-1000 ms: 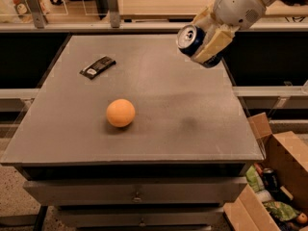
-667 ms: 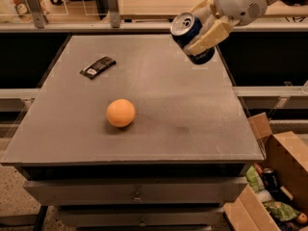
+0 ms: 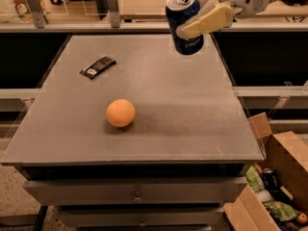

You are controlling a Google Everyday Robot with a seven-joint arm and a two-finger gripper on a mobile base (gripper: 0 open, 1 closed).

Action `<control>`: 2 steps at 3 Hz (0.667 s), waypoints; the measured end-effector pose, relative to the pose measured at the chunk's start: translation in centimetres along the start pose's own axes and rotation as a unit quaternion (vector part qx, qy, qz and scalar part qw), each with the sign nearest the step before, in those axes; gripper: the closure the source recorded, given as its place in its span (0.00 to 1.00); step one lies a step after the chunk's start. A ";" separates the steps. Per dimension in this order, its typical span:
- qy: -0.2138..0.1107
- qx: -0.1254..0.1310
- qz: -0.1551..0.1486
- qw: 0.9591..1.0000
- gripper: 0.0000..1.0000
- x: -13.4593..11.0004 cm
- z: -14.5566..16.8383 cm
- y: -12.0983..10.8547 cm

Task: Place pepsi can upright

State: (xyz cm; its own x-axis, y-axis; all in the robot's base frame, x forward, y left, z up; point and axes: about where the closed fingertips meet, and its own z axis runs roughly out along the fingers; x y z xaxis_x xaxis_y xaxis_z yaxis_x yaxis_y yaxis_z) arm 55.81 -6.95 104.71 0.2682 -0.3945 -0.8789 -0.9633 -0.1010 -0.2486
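Next, my gripper straightens the can and then lowers it to the clear spot [image 3: 181,101] beside the orange ball, because the pepsi can's base [image 3: 189,48] slants high above the grey table.
The pepsi can [image 3: 184,22] is dark blue with a silver top. It hangs nearly upright, slightly tilted, in the air above the far right part of the grey table [image 3: 192,109]. My gripper [image 3: 195,20] comes in from the upper right and is shut on the can, with one cream finger [image 3: 207,20] lying across its side. The can does not touch the table.
An orange ball [image 3: 121,112] sits on the table left of centre. A flat black packet [image 3: 97,66] lies at the far left. An open cardboard box [image 3: 279,186] with mixed items stands on the floor at the lower right. A shelf rail runs behind the table.
The gripper has risen with the can and turned it from a strong tilt to nearly upright. The ball and the packet have not moved.
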 end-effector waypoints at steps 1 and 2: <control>-0.050 -0.003 0.011 0.999 1.00 -1.0 0.0 0.4; -0.093 -0.009 0.033 0.995 1.00 0.7 1.0 0.3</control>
State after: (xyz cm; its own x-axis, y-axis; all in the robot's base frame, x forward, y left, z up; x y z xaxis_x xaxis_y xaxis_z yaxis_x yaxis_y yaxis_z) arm 55.74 -6.33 103.60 0.2006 -0.2257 -0.9533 -0.9783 -0.0980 -0.1826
